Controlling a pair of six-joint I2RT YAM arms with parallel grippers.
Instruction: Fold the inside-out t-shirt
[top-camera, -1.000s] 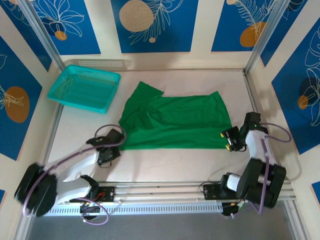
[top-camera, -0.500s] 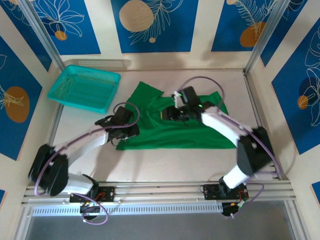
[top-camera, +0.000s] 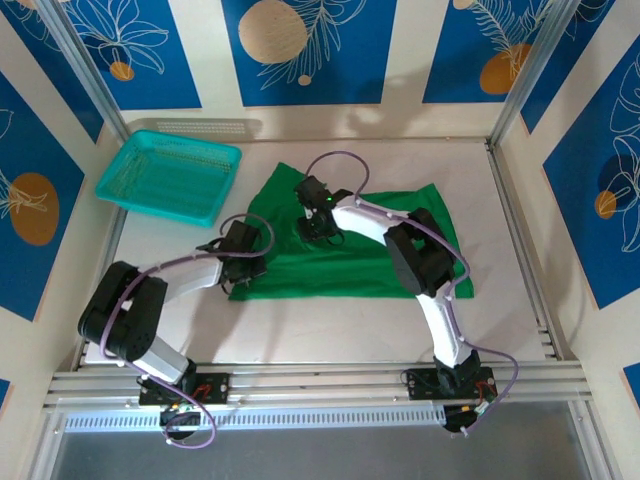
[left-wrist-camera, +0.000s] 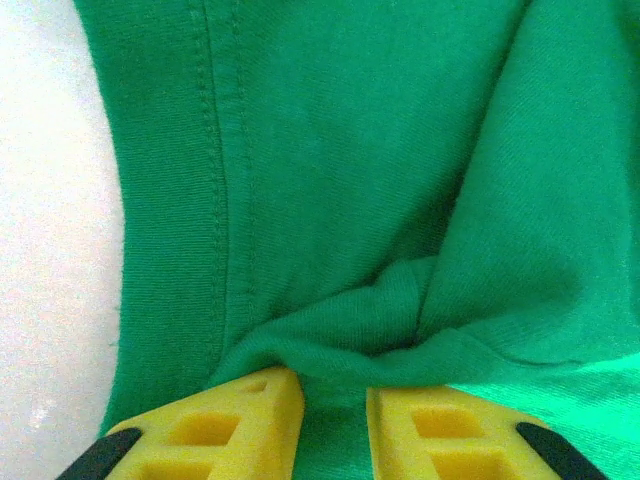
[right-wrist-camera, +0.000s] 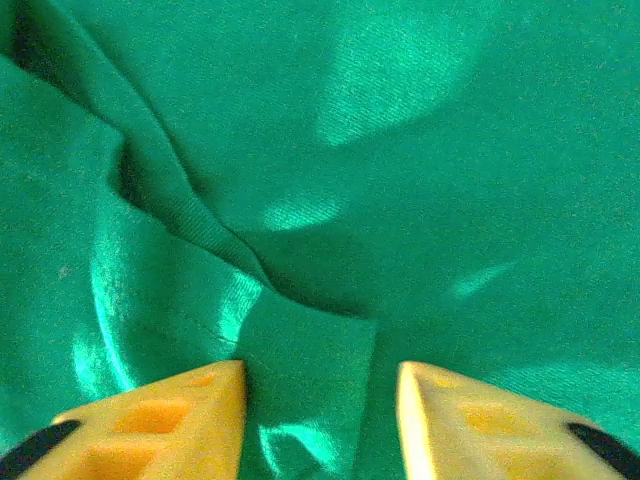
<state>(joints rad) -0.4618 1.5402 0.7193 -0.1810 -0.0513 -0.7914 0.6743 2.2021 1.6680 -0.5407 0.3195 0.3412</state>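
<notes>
The shirt is bunched in folds at the left gripper (left-wrist-camera: 345, 318), so next the left gripper pulls the shirt's corner toward the robot while the right gripper goes to the shirt's opposite end (top-camera: 462, 285).
The inside-out t-shirt (top-camera: 385, 255) lies spread on the table, bright green and wrinkled, with a sleeve pointing to the far left. My left gripper (top-camera: 251, 264) is at its left edge. In the left wrist view the yellow fingers (left-wrist-camera: 250, 420) stand close together, and the left gripper (left-wrist-camera: 335, 405) is at a raised ridge of the shirt (left-wrist-camera: 350, 150) beside a stitched hem. My right gripper (top-camera: 314, 222) reaches across the shirt to its upper left part. In the right wrist view the right gripper (right-wrist-camera: 320, 395) is open, pressed down on the shirt (right-wrist-camera: 450, 150), with a flat fold between its fingers.
A teal mesh basket (top-camera: 170, 176) stands at the far left of the table. Metal frame posts and patterned walls close in the sides and back. Bare tabletop (top-camera: 330, 325) lies between the shirt and the arm bases.
The right arm has swung from the shirt's right edge across to its upper left. The left arm has moved onto the left edge, and its jaws have opened a little over the cloth.
</notes>
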